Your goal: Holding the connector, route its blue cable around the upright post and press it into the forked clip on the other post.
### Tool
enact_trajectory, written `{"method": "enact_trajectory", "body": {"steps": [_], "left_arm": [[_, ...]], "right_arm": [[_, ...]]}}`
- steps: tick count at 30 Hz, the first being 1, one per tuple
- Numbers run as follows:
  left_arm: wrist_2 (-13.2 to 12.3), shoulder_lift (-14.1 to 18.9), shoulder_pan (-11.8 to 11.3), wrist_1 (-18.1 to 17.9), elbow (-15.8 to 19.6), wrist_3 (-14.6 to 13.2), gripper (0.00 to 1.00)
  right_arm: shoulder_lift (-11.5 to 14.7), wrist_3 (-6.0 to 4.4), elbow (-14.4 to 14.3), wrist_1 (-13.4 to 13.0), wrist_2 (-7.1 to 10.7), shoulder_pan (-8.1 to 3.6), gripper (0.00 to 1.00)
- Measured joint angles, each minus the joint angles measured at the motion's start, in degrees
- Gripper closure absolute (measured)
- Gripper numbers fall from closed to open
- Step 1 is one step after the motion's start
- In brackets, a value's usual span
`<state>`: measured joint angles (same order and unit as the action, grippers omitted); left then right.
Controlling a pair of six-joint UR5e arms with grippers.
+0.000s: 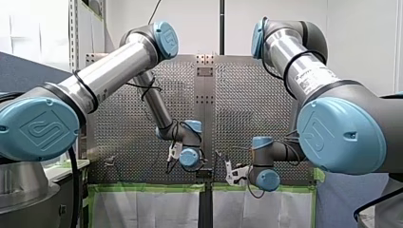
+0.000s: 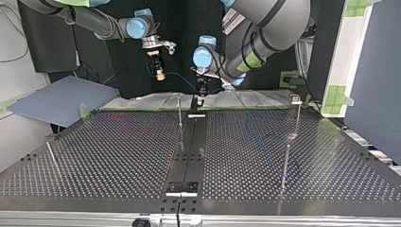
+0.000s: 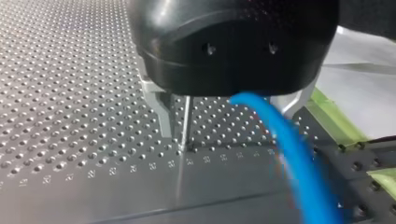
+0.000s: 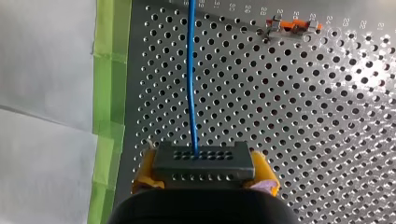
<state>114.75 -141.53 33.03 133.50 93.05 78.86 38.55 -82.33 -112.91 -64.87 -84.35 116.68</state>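
The blue cable [image 4: 190,74] comes out of the connector [image 4: 194,147] in an almost straight line. It should lean over with a slight curve when I carry the connector.
In the right wrist view my right gripper [image 4: 204,174] is shut, its yellow pads [image 4: 144,173] clamping a dark grey connector [image 4: 203,161]. The blue cable [image 4: 191,74] leaves the connector and runs straight ahead over the perforated table. In the top view that gripper [image 2: 159,72] hangs above the table's far edge. My left gripper [image 3: 224,123] stands open low over the table, metal fingers [image 3: 161,112] wide apart. The blue cable [image 3: 299,163] passes between them, and a thin upright post [image 3: 187,119] stands just ahead. A post with a small metal head [image 2: 296,99] rises at the top view's right.
Other thin posts [image 2: 285,163] [image 2: 52,156] stand on the perforated table [image 2: 118,156]. A small orange and metal part [image 4: 292,24] lies ahead of my right gripper. Green tape [image 4: 111,70] and white sheeting edge the table there.
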Motion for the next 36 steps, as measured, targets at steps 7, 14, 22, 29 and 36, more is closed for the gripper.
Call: {"method": "enact_trajectory", "body": {"steps": [7,14,22,29,36], "left_arm": [[-0.1,-0.1,0.5,0.8,0.0,-1.6,0.02],[-1.2,-0.2,0.7,1.0,0.0,-2.1,0.02],[-2.1,-1.3,0.7,0.9,-0.2,-2.3,0.02],[-2.1,-4.1,0.8,0.5,-1.3,-2.7,0.02],[-2.5,-4.6,1.0,0.1,-2.1,-2.5,0.02]], "right_arm": [[0.0,1.03,0.0,0.3,-0.02,0.43,1.0],[0.0,1.26,0.2,0.5,-0.05,0.71,1.0],[0.0,1.28,0.2,0.3,-0.12,1.2,1.0],[0.0,1.28,0.3,0.4,-0.05,1.38,1.0],[0.0,1.32,0.4,0.5,-0.04,1.48,1.0]]}}
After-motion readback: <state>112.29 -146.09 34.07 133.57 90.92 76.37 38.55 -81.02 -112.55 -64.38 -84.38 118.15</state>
